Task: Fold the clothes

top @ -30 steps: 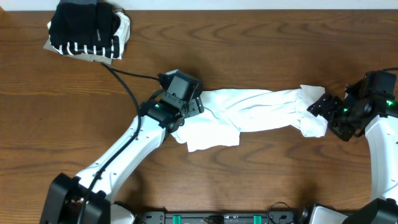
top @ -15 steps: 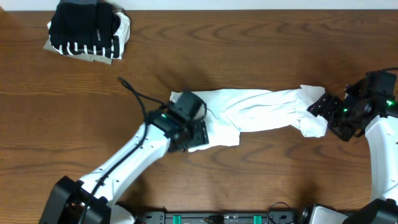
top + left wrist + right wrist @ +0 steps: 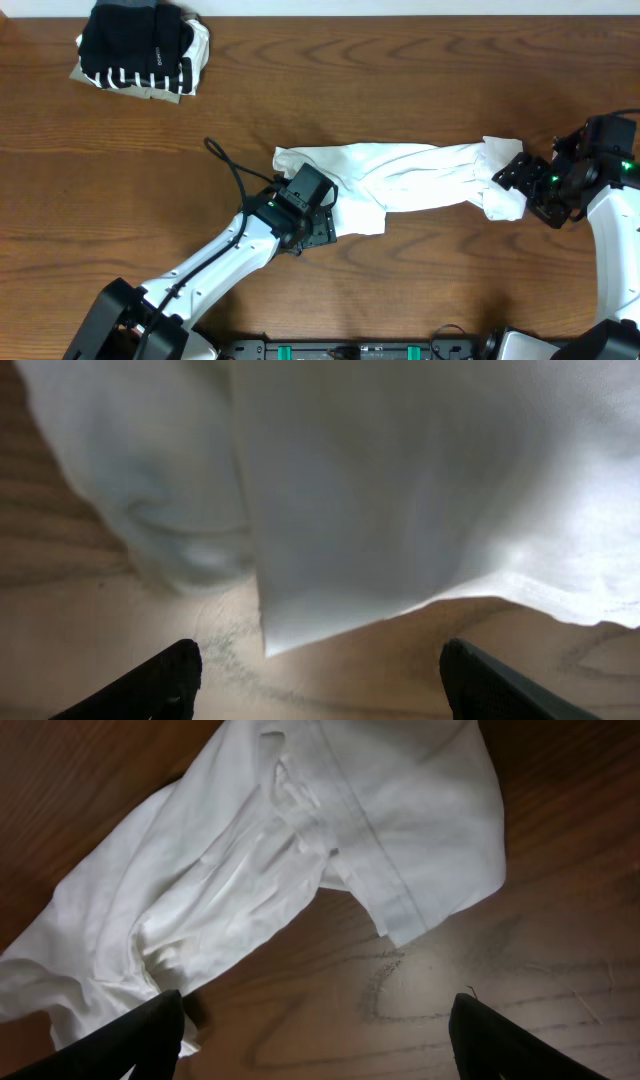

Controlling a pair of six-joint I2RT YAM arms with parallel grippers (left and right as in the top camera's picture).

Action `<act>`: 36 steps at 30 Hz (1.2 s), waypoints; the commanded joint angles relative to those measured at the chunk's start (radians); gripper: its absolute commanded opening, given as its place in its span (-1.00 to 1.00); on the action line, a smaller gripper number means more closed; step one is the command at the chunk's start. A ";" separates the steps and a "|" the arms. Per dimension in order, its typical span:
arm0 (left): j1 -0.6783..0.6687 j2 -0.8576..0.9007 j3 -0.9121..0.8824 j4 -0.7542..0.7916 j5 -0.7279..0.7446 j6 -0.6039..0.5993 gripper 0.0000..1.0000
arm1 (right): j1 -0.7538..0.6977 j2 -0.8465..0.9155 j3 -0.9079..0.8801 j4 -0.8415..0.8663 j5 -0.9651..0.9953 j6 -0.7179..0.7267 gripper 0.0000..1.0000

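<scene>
The white T-shirt's flap corner (image 3: 274, 640) points in between the spread fingers of my left gripper. I should go on toward the flap (image 3: 335, 585) until the fingers close on its cloth.
A white T-shirt (image 3: 410, 178) lies bunched in a long strip across the middle of the wooden table. My left gripper (image 3: 318, 226) is open and empty, low over the shirt's lower left flap; the left wrist view shows the flap's edge (image 3: 400, 540) just ahead of the spread fingers (image 3: 315, 685). My right gripper (image 3: 515, 178) is open and empty at the shirt's right end; the right wrist view shows a sleeve (image 3: 330, 840) ahead of its fingers (image 3: 315, 1040), with bare wood between them.
A folded stack of black, black-and-white striped and beige garments (image 3: 140, 48) sits at the back left corner. The left arm's cable (image 3: 235, 175) loops over the table left of the shirt.
My left gripper has moved down and right, from the shirt's upper left end to its lower left flap. The right arm and the shirt's right end have not moved.
</scene>
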 commanded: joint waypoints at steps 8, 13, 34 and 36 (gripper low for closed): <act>0.003 0.011 -0.058 0.093 0.030 -0.005 0.57 | -0.005 -0.016 0.008 0.003 -0.019 -0.014 0.66; 0.003 0.013 -0.061 0.103 0.034 -0.005 0.57 | -0.005 -0.016 0.008 0.002 -0.019 -0.014 0.66; 0.003 0.151 -0.071 0.209 0.100 -0.005 -0.26 | -0.005 -0.016 0.008 0.025 -0.025 -0.014 0.69; 0.003 0.150 -0.071 0.209 0.100 -0.005 -0.55 | -0.005 -0.016 0.008 0.034 -0.022 -0.014 0.72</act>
